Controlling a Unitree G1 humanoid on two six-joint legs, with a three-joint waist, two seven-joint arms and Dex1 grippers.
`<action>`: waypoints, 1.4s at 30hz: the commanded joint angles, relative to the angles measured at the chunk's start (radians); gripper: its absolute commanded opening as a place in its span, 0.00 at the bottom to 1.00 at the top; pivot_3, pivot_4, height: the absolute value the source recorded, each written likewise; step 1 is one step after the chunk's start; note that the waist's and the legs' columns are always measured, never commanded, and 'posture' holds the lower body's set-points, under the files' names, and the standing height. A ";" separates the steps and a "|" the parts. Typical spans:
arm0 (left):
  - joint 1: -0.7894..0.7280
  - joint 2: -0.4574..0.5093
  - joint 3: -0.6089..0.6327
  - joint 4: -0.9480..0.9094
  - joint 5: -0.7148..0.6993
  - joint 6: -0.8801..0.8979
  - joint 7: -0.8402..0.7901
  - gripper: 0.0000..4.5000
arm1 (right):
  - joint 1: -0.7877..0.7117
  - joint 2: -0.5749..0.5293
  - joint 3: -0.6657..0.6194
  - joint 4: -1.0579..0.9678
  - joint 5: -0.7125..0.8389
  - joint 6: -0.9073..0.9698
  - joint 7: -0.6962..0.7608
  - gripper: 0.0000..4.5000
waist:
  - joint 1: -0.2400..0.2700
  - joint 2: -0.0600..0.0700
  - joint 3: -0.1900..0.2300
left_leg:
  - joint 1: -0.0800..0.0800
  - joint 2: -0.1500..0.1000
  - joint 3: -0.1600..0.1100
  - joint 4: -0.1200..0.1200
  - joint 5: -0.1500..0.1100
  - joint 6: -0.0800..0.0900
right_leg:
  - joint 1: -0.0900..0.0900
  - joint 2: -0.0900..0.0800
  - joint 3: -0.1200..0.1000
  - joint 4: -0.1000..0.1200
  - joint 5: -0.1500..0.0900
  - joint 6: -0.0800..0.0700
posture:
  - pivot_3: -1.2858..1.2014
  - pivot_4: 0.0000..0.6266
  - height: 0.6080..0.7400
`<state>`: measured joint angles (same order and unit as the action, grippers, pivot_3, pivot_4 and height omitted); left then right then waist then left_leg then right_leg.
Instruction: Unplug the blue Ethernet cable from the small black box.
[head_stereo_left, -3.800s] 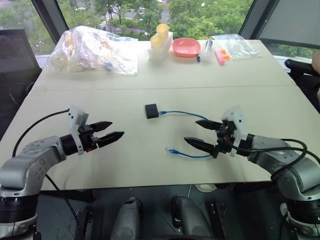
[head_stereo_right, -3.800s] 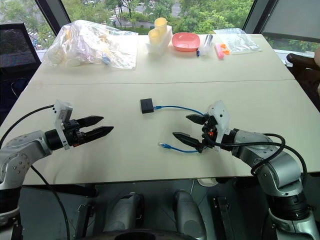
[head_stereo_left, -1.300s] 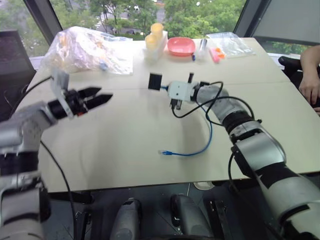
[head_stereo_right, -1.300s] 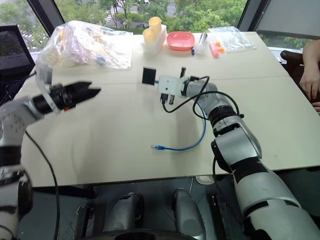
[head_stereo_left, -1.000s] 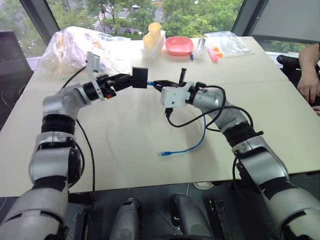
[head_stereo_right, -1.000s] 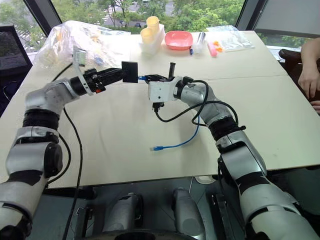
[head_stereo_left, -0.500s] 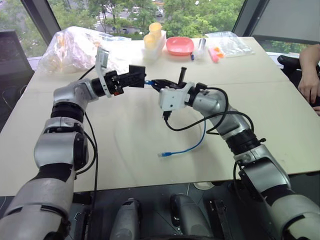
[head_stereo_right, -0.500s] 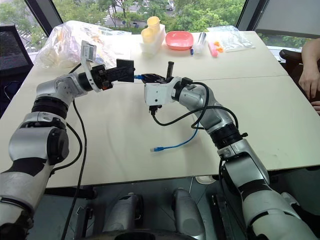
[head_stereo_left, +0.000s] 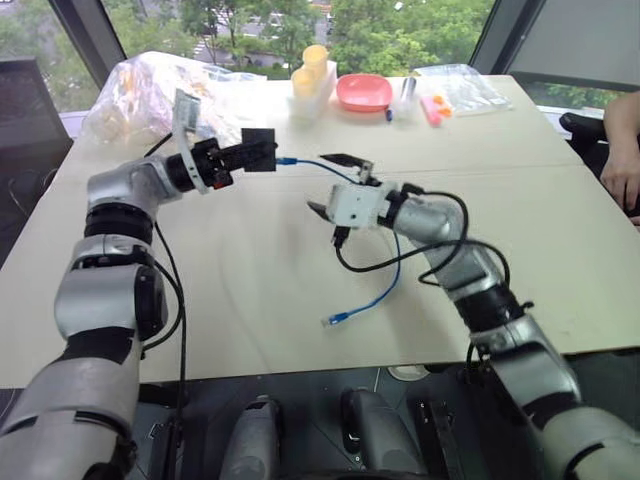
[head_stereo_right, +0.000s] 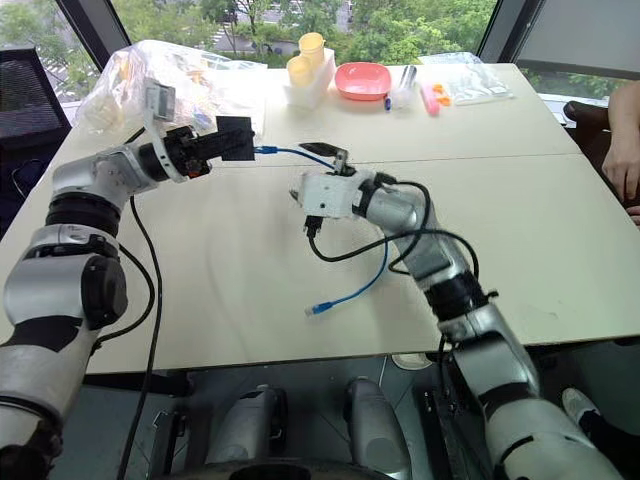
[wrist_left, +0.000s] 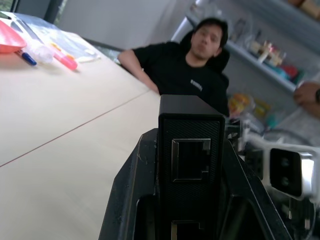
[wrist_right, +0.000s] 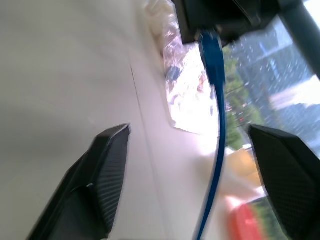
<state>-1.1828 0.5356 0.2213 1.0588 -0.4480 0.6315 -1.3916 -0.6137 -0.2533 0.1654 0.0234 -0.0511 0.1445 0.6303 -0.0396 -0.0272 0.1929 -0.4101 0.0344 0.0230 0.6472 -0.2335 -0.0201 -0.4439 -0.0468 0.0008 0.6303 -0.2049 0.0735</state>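
Note:
The cable is between my right gripper's fingers, away from its plug. My left gripper should move the box nearer while my right gripper turns to reach the plug.
My left gripper is shut on the small black box, held in the air over the table's far left part. In the left wrist view the box sits between the two fingers with an empty port facing the camera. The blue Ethernet cable still has one plug at the box's right side. It passes between the fingers of my right gripper, which is open and not touching it. The cable then hangs down to its free plug lying on the table.
At the table's far edge stand a clear bag of items, a white holder with yellow cups, a pink bowl, markers and a second clear bag. A person sits past the right edge, arm near the table.
The left gripper has closed on the box and drawn it slightly left and up. The right gripper has opened, let go of the cable and dropped back towards me.

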 joint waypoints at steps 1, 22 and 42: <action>-0.006 0.001 0.078 -0.039 -0.083 0.090 -0.006 0.12 | 0.054 0.152 -0.171 -0.295 0.498 0.435 -0.045 0.93 | -0.001 0.000 0.000 | 0.000 0.000 -0.001 0.000 0.000 0.000 | 0.000 0.000 -0.001 0.000 0.000 0.000 | 0.52 0.24 1.00; 0.172 -0.149 0.158 -0.440 -0.331 0.383 0.142 0.12 | 0.035 0.427 -0.299 -0.223 0.957 0.583 -0.410 0.93 | -0.004 0.000 0.000 | 0.001 0.001 -0.002 0.000 0.000 0.000 | 0.001 0.001 -0.001 0.000 0.001 -0.001 | 0.52 0.24 1.00; 0.219 -0.156 0.126 -0.488 -0.359 0.385 0.164 0.12 | 0.028 0.408 -0.269 -0.207 0.968 0.550 -0.396 0.82 | -0.003 0.000 0.000 | 0.001 0.001 -0.002 0.000 0.000 0.000 | 0.001 0.000 -0.001 -0.001 0.001 -0.001 | 0.52 0.24 1.00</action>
<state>-0.9526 0.3799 0.3449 0.6059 -0.7766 1.0204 -1.2216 -0.5562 0.1345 -0.1126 -0.1691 0.8908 0.7117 0.2223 -0.0425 -0.0270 0.1928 -0.4090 0.0351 0.0214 0.6472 -0.2337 -0.0197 -0.4427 -0.0464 -0.0005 0.6293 -0.2044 0.0720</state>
